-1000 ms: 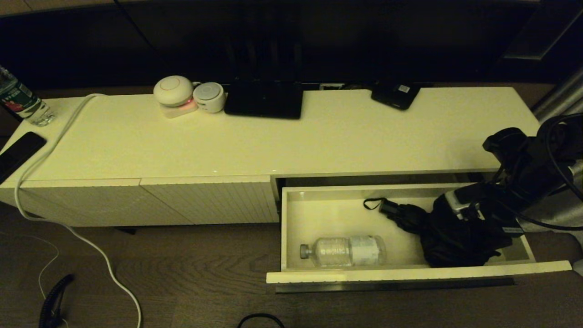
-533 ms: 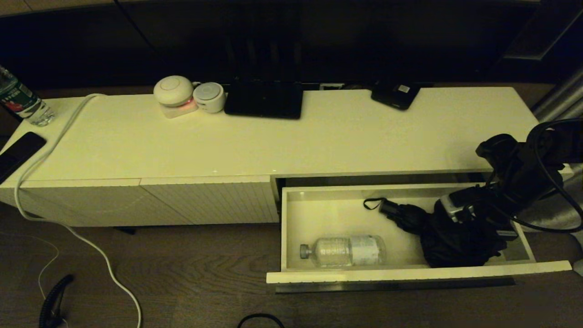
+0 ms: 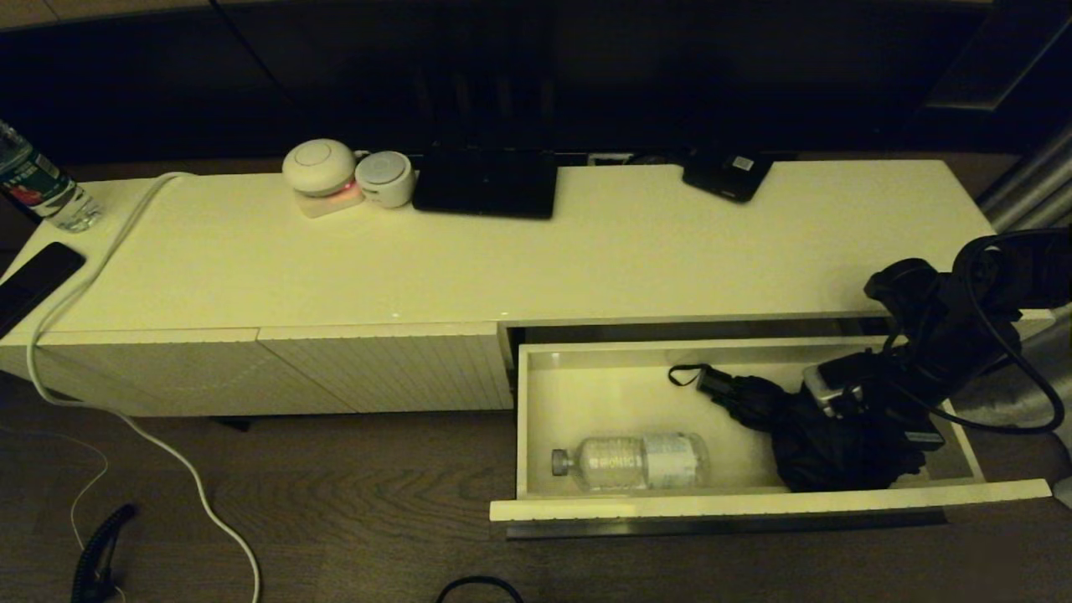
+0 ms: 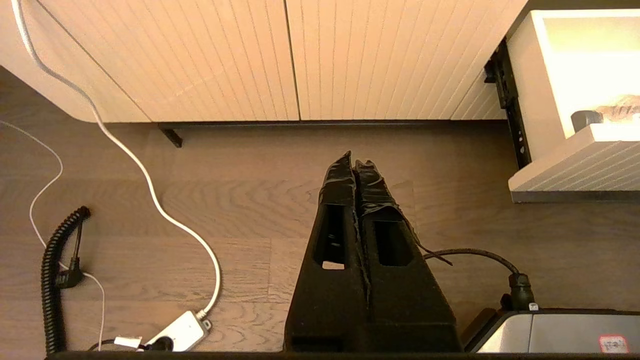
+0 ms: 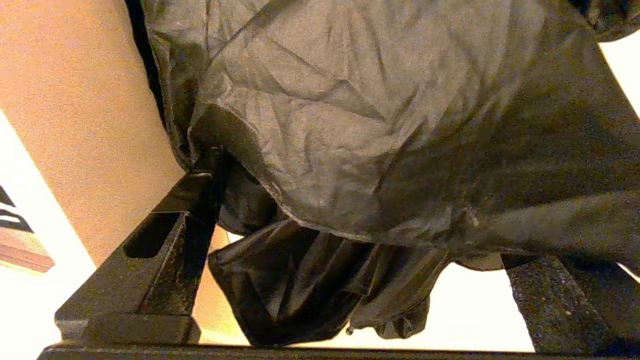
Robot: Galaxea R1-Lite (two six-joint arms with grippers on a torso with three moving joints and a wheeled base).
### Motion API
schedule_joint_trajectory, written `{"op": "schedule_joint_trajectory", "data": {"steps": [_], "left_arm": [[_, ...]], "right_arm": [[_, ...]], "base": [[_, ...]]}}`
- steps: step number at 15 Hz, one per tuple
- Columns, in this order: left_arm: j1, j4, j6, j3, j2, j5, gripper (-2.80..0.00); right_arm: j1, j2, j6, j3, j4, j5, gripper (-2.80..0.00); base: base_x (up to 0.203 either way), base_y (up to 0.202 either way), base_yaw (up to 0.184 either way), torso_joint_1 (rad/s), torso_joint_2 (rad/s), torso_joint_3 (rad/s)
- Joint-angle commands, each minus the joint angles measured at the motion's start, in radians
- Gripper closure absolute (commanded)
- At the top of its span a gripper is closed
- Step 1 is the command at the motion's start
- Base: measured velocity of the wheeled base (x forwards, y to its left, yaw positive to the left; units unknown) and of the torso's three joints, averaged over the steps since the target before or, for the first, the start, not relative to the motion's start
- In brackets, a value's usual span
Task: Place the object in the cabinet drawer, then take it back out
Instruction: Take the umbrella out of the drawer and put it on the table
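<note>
The black umbrella's fabric is spread out in loose, crumpled folds (image 3: 842,447). When the robot lifts, the fabric will hang down in flaps while the umbrella's handle (image 3: 715,383) keeps sticking out.
The cabinet drawer (image 3: 754,505) stands pulled out at the right end of the cream cabinet; its ribbed front also shows in the left wrist view (image 4: 575,170). Inside it lies the object, a folded black umbrella (image 3: 804,444), handle and strap pointing left. My right gripper (image 3: 854,419) reaches down into the drawer over the umbrella's right end. It is open, its fingers (image 5: 165,235) spread wide on either side of the crumpled fabric (image 5: 350,125). My left gripper (image 4: 356,162) hangs shut and empty over the wooden floor in front of the closed panels.
A clear water bottle (image 3: 636,461) lies in the drawer's front left. On the cabinet top are two white round devices (image 3: 320,167), a black tablet (image 3: 486,184), a black gadget (image 3: 727,176), a bottle (image 3: 42,188) and a phone (image 3: 33,280). A white cable (image 4: 150,190) trails across the floor.
My right arm has sunk lower and shifted slightly left, deeper into the drawer over the umbrella. Its jaws stay wide. The umbrella and bottle have not moved.
</note>
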Motion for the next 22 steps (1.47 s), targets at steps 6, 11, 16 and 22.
{"op": "schedule_joint_trajectory", "data": {"steps": [6, 11, 16, 22], "left_arm": [[0.0, 0.0, 0.0, 0.002, -0.002, 0.0, 0.0], [0.0, 0.0, 0.0, 0.001, -0.002, 0.0, 0.0], [0.0, 0.0, 0.0, 0.001, -0.001, 0.0, 0.0], [0.0, 0.0, 0.0, 0.002, -0.002, 0.0, 0.0]], "right_arm": [[0.002, 0.019, -0.002, 0.005, 0.018, 0.0, -2.8], [0.002, 0.019, 0.004, -0.005, 0.022, 0.001, 0.0], [0.002, 0.011, 0.004, 0.008, 0.022, 0.005, 0.0], [-0.001, -0.112, 0.003, 0.096, 0.02, 0.013, 0.0]], "base": [[0.0, 0.0, 0.0, 0.0, 0.0, 0.0], [0.0, 0.0, 0.0, 0.0, 0.0, 0.0], [0.0, 0.0, 0.0, 0.0, 0.0, 0.0], [0.0, 0.0, 0.0, 0.0, 0.0, 0.0]]}}
